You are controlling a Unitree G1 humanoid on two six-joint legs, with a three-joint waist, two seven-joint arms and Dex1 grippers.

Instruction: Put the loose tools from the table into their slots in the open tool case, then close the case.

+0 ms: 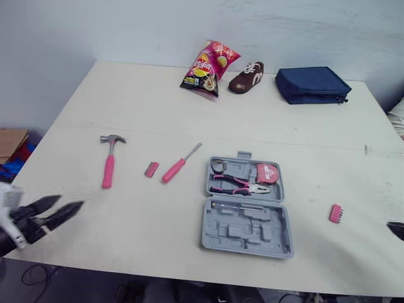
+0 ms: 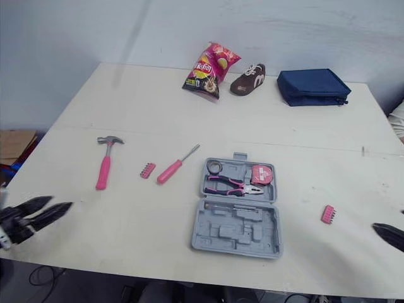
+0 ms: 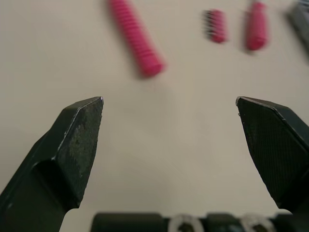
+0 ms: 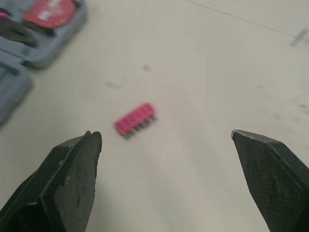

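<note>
I expect the hammer [image 1: 108, 165] to settle lengthwise inside the grey tool case's rim when I lower it, because the near half of the tool case shows empty moulded slots [image 1: 242, 228].
The open grey tool case [image 1: 246, 218] lies right of the table's centre, holding pink-handled pliers [image 1: 240, 185], a red tape measure [image 1: 267, 172] and a black roll [image 1: 218, 166]. Left of it lie a pink-handled screwdriver [image 1: 177, 167], a pink bit holder [image 1: 151, 169] and a pink-handled hammer [image 1: 109, 165]. A second pink bit holder [image 1: 336, 213] lies right of the case. My left gripper [image 1: 68, 203] hovers open at the table's near left edge, short of the hammer handle [image 3: 135, 41]. My right gripper [image 4: 166, 135] is open near the right front edge, facing the second bit holder [image 4: 135, 120].
At the back of the table [image 1: 126, 101] lie a red chip bag [image 1: 208, 68], a brown shoe [image 1: 247, 77] and a navy pouch [image 1: 311, 84]. A cardboard box [image 1: 9, 142] stands on the floor beyond the left edge.
</note>
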